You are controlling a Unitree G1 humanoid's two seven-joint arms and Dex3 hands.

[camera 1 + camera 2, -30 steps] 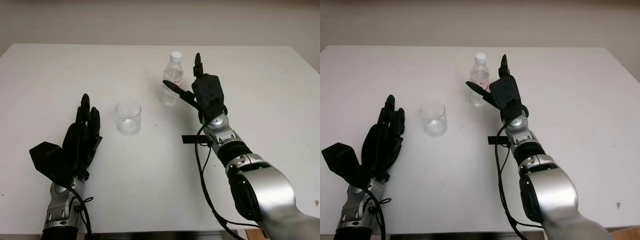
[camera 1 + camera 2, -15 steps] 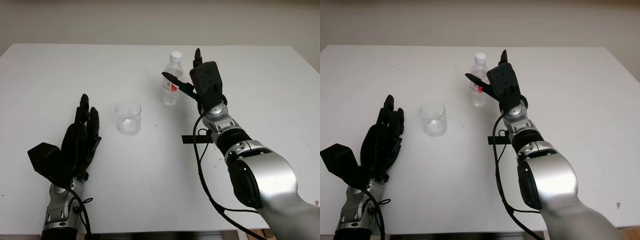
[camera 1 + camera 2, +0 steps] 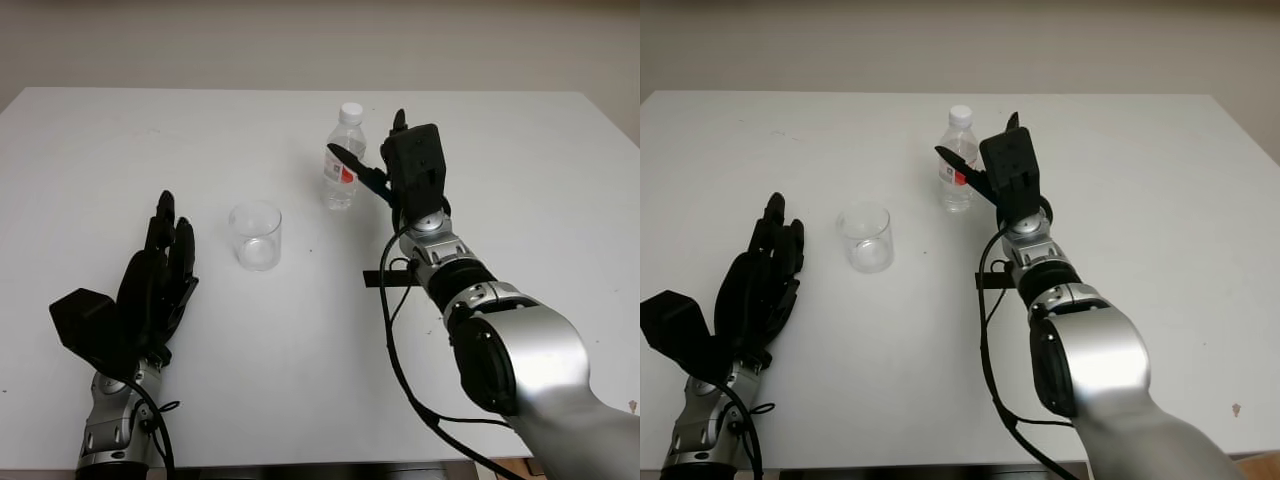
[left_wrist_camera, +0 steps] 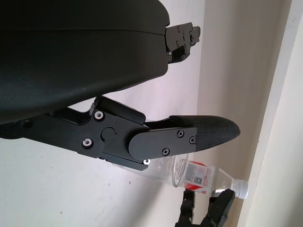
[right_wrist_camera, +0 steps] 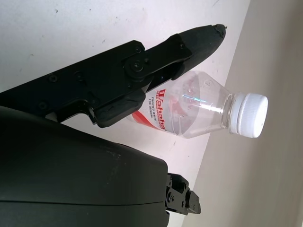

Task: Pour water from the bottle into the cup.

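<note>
The water bottle point(image 3: 339, 189) will stay closed and the cup will stay empty when I tip the bottle, because the white cap point(image 3: 351, 113) is still over the bottle's opening.
A small clear water bottle point(image 3: 343, 160) with a white cap and red label stands upright at the back middle of the white table point(image 3: 90, 160). My right hand point(image 3: 385, 168) is open just to its right, one finger reaching in front of the label; the bottle point(image 5: 189, 111) lies between its fingers in the right wrist view, touching or not I cannot tell. An empty clear cup point(image 3: 256, 235) stands left of the bottle and nearer to me. My left hand point(image 3: 155, 285) is open near the front left, left of the cup, holding nothing.
A black cable point(image 3: 395, 330) hangs along the right forearm, and a small black strip lies flat on the table near that wrist. The bottle point(image 4: 203, 177) and right hand's fingers appear far off in the left wrist view.
The right hand has barely moved, one finger still reaching in front of the bottle. The left hand has drifted slightly lower and to the left.
</note>
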